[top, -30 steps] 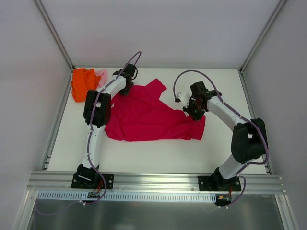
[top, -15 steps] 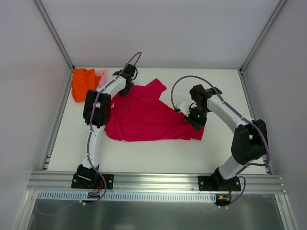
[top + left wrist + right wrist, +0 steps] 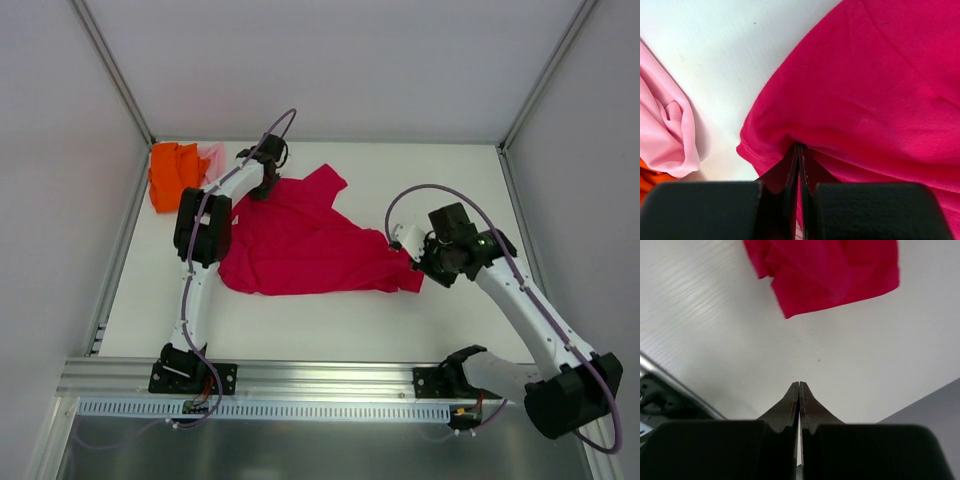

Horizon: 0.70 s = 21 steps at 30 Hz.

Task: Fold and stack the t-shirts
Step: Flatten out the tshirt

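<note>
The crimson-red t-shirt's end (image 3: 400, 279) lies crumpled by my empty right gripper, so I should send the gripper outward, press its closed fingertips onto that end's far edge (image 3: 380, 236) and spread the cloth.
The crimson-red t-shirt (image 3: 300, 240) lies spread and rumpled in the middle of the table. My left gripper (image 3: 262, 185) is at its far left edge, shut on a fold of the red cloth (image 3: 880, 90) near the hem. My right gripper (image 3: 420, 262) hangs just off the shirt's right corner (image 3: 830, 275), shut with nothing in it (image 3: 799, 385). The orange t-shirt (image 3: 170, 175) lies bunched in the far left corner. A small part of the pale pink t-shirt (image 3: 213, 157) shows beside it, close to my left gripper (image 3: 799, 150).
White walls close in the table on the left, back and right. An aluminium rail (image 3: 320, 375) runs along the near edge by the arm bases. A purple cable (image 3: 420, 195) loops above the right arm.
My right arm has swung right and toward the near edge, coming off the red shirt's right part. The shirt's right corner lies slightly flatter. The left arm has not moved.
</note>
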Available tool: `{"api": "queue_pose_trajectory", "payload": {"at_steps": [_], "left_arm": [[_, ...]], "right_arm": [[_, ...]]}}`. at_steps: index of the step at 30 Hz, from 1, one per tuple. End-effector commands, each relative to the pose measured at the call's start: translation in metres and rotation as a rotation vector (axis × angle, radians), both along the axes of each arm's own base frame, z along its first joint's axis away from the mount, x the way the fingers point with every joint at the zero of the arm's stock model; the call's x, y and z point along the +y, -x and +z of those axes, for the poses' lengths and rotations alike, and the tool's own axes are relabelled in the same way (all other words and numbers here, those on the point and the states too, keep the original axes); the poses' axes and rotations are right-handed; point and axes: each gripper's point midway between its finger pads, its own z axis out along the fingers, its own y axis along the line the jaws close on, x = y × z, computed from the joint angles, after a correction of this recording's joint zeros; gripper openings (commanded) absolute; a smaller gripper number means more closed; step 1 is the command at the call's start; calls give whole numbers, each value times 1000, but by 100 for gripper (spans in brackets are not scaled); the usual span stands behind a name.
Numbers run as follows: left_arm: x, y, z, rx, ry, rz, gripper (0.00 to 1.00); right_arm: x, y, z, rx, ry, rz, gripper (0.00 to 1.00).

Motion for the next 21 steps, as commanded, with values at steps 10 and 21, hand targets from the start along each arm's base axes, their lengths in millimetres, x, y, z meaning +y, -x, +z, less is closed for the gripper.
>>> {"api": "queue_pose_trajectory", "payload": {"at_steps": [10, 21], "left_arm": [[-19, 22, 17, 24, 57, -30, 0], [-15, 27, 17, 24, 42, -29, 0]], "right_arm": [[20, -138, -54, -58, 138, -249, 1], [31, -160, -64, -32, 143, -236, 1]]}}
